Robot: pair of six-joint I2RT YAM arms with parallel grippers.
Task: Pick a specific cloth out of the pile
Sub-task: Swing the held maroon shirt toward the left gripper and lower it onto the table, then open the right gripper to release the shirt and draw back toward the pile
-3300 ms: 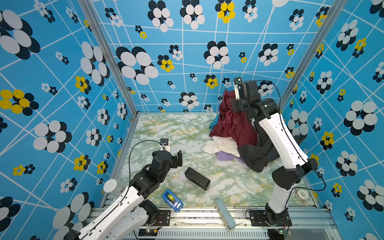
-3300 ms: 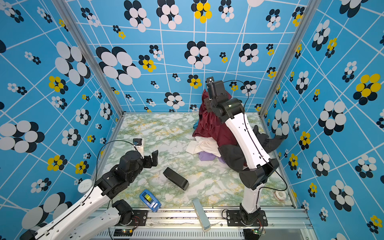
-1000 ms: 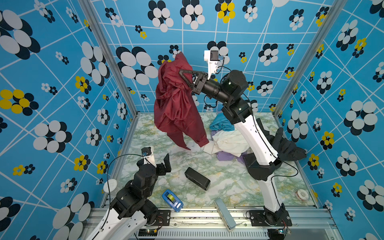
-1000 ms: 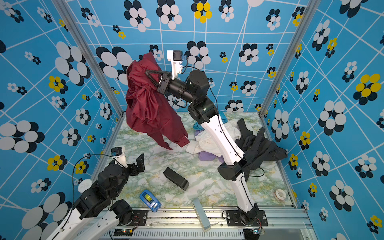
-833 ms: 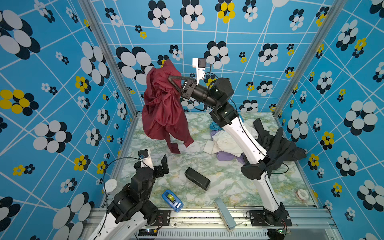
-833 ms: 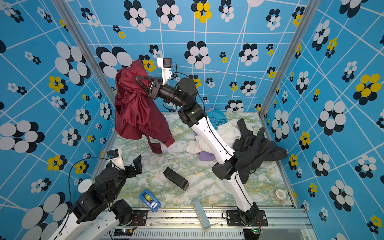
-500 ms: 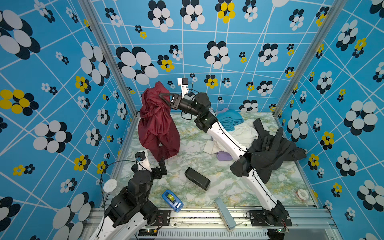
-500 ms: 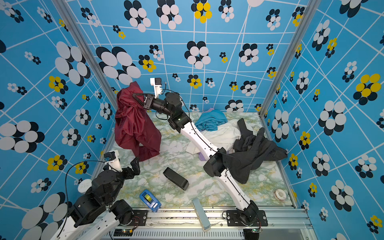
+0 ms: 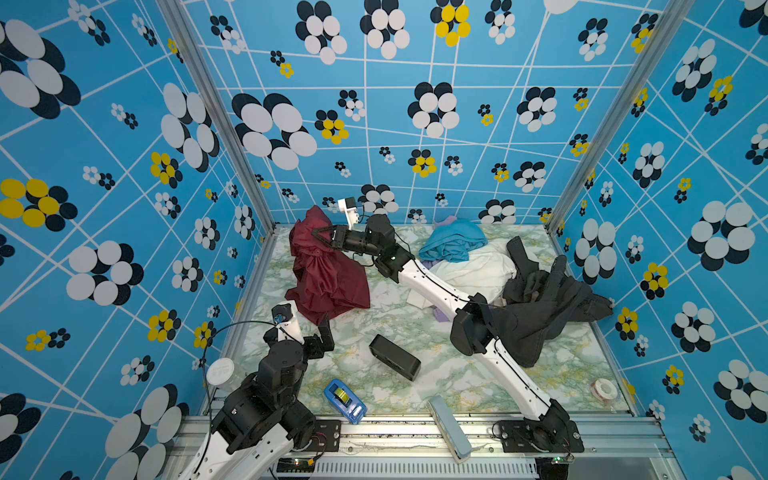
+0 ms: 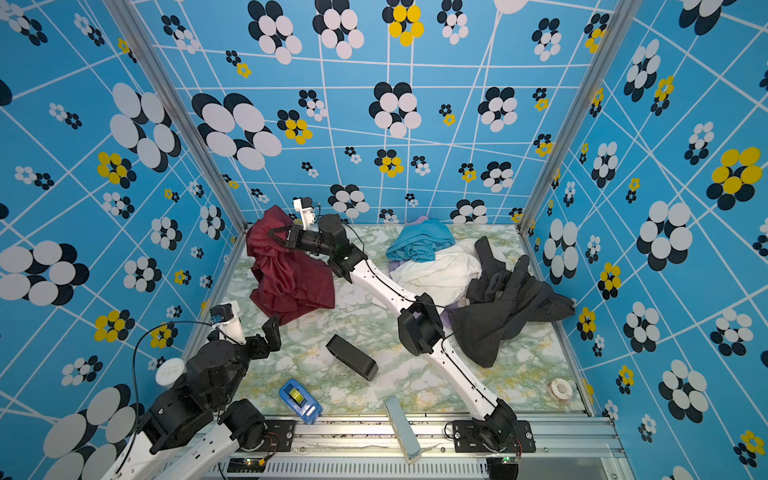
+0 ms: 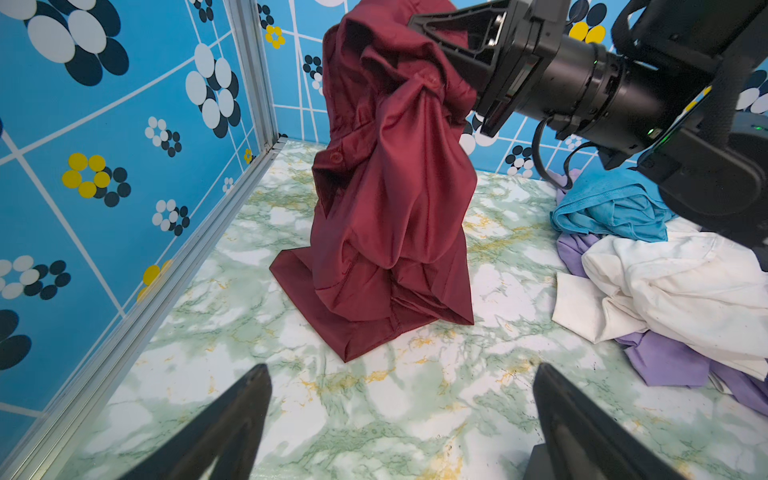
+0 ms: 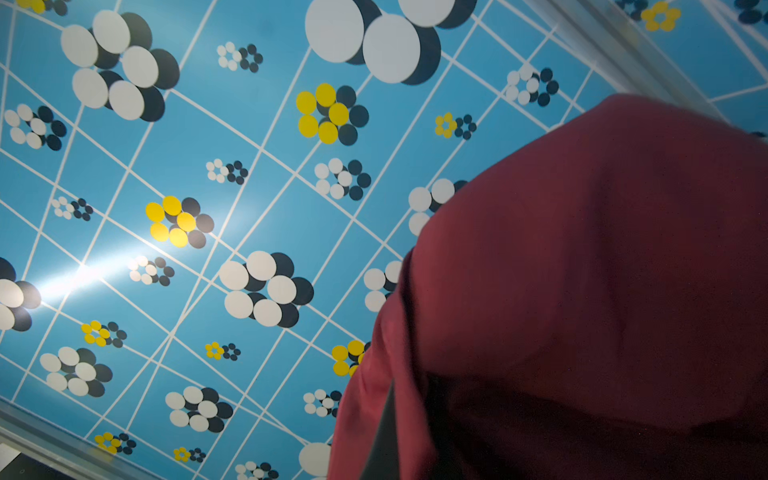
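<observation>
I should keep lowering the cloth with my right gripper and let it go there, as the dark red cloth's lower folds [image 9: 332, 293] are on marble clear of the pile [image 9: 376, 284].
The cloth [image 9: 328, 270] [image 10: 286, 270], dark red and shiny, stands at the back left of the table, apart from the pile [image 9: 465, 266] [image 10: 436, 270]. Its lower folds rest on the marble top [image 11: 374, 316]. Its top is bunched in my right gripper [image 9: 318, 232] [image 10: 272, 233], which is shut on it. In the right wrist view the cloth [image 12: 602, 291] fills the lower right and covers all but one finger [image 12: 384, 432]. My left gripper [image 9: 322, 328] [image 11: 400, 370] is open and empty, just in front of the cloth's hem. A charcoal garment [image 9: 548, 303] lies on the table at the right, beyond my right arm's elbow.
A black box [image 9: 395, 357] lies at mid table. A blue dispenser [image 9: 345, 401] and a grey-blue block [image 9: 449, 428] sit by the front rail, with a tape roll [image 9: 603, 390] at front right. Patterned walls enclose three sides, and the left wall is close to the cloth.
My right arm has swung the cloth from above the pile over to the left and down, so its lower part now rests on the table. My left gripper has pulled back slightly.
</observation>
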